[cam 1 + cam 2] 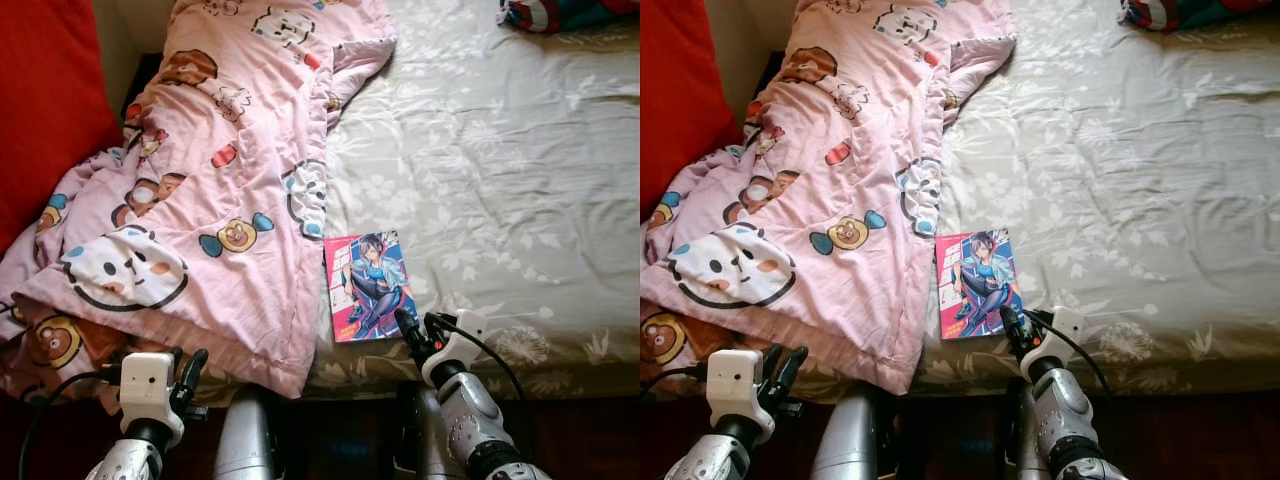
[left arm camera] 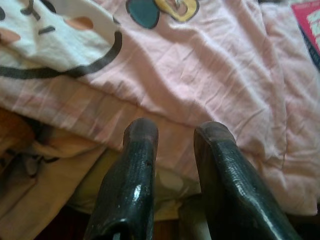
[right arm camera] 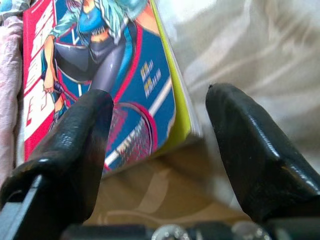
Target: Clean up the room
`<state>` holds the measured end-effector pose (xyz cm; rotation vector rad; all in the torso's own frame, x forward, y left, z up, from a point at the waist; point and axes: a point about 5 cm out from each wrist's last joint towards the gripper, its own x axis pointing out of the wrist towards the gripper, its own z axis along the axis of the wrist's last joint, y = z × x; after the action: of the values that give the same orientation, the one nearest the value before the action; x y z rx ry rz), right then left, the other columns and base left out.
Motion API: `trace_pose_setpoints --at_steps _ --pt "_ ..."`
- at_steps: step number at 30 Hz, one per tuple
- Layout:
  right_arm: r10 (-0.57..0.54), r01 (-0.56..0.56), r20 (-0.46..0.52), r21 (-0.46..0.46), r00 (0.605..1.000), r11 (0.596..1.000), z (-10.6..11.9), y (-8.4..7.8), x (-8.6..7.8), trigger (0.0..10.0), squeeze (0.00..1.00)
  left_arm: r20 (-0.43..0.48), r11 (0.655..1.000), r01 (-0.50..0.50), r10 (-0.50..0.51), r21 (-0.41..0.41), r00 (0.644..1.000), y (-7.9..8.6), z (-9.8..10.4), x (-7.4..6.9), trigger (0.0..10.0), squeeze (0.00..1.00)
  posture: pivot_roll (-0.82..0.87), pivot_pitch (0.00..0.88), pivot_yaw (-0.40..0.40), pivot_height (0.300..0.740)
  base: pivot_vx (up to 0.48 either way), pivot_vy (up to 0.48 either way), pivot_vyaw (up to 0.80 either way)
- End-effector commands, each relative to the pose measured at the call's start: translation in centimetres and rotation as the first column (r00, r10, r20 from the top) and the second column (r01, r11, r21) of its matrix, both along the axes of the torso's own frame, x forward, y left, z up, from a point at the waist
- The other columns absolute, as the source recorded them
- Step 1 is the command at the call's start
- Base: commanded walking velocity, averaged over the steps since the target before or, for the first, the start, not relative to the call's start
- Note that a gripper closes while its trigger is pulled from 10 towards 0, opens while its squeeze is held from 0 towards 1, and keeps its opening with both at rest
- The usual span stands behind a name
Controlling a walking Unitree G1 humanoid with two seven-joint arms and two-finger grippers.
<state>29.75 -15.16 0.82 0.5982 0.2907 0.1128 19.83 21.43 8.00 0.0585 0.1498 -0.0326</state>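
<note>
The cover's near corner (image 3: 170, 122) is curling away from the pages. I expect the comic book (image 1: 368, 287) to bend softly but stay closed when I pick it up there.
A comic book (image 1: 369, 285) with a pink and blue cover lies flat on the bed (image 1: 520, 200), close to its front edge and beside the pink cartoon blanket (image 1: 200, 190). My right gripper (image 1: 418, 335) is open just in front of the book's near right corner (image 3: 170, 135), which sits between the fingers without touching them. My left gripper (image 1: 187, 370) is open at the bed's front edge, its fingertips (image 2: 142, 132) right below the blanket's hem (image 2: 165, 130).
A red cushion (image 1: 45, 100) stands at the far left beside the blanket. A coloured bolster pillow (image 1: 545, 14) lies at the bed's far right corner. The grey flowered sheet to the right of the book is bare.
</note>
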Motion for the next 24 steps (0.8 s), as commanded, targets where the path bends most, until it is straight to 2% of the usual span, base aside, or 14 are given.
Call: trace_pose_setpoints --at_steps 1,6,7,9,10,13,24 --pt "-0.001 0.005 -0.054 0.079 0.999 0.997 -1.2 0.4 -1.1 10.0 0.0 -0.03 1.0 -0.009 0.01 0.004 1.0 0.5 -0.1 -0.7 10.0 0.0 0.22 0.335 0.091 0.589 0.0 0.0 0.0" --pt "-0.007 0.02 -0.083 0.153 0.997 0.988 -1.9 0.5 -1.7 10.0 0.0 -0.037 1.0 -0.011 0.011 0.01 0.999 0.7 0.0 -0.9 10.0 0.0 0.23 0.342 0.096 0.589 0.0 0.0 0.0" --pt "-0.014 0.033 -0.098 0.202 0.995 0.979 -2.2 0.5 -2.0 10.0 0.0 -0.04 1.0 -0.011 0.012 0.01 0.999 0.7 0.1 -0.9 10.0 0.0 0.23 0.345 0.098 0.589 0.0 0.0 0.0" --pt "-0.014 0.033 -0.098 0.202 0.995 0.979 -2.2 0.5 -2.0 10.0 0.0 -0.04 1.0 -0.011 0.012 0.01 0.999 0.7 0.1 -0.9 10.0 0.0 0.23 0.345 0.098 0.589 0.0 0.0 0.0" --pt "-0.027 0.053 -0.109 0.25 0.994 0.967 -2.4 0.5 -2.2 10.0 0.0 -0.041 1.0 -0.011 0.011 0.011 0.999 0.7 0.2 -1.0 10.0 0.0 0.24 0.348 0.101 0.589 0.0 0.0 0.0" --pt "-0.046 0.084 -0.128 0.309 0.991 0.947 -2.7 0.3 -2.5 10.0 0.0 -0.045 1.0 -0.01 0.011 0.013 0.999 0.7 0.3 -1.0 10.0 0.0 0.24 0.353 0.104 0.589 0.0 0.0 0.0" --pt "0.027 0.018 -0.114 0.379 0.993 0.925 -2.3 2.0 -2.1 10.0 0.0 -0.049 1.0 -0.008 0.009 0.024 0.999 0.6 0.6 -1.1 10.0 0.0 0.26 0.363 0.107 0.589 0.0 0.0 0.0"
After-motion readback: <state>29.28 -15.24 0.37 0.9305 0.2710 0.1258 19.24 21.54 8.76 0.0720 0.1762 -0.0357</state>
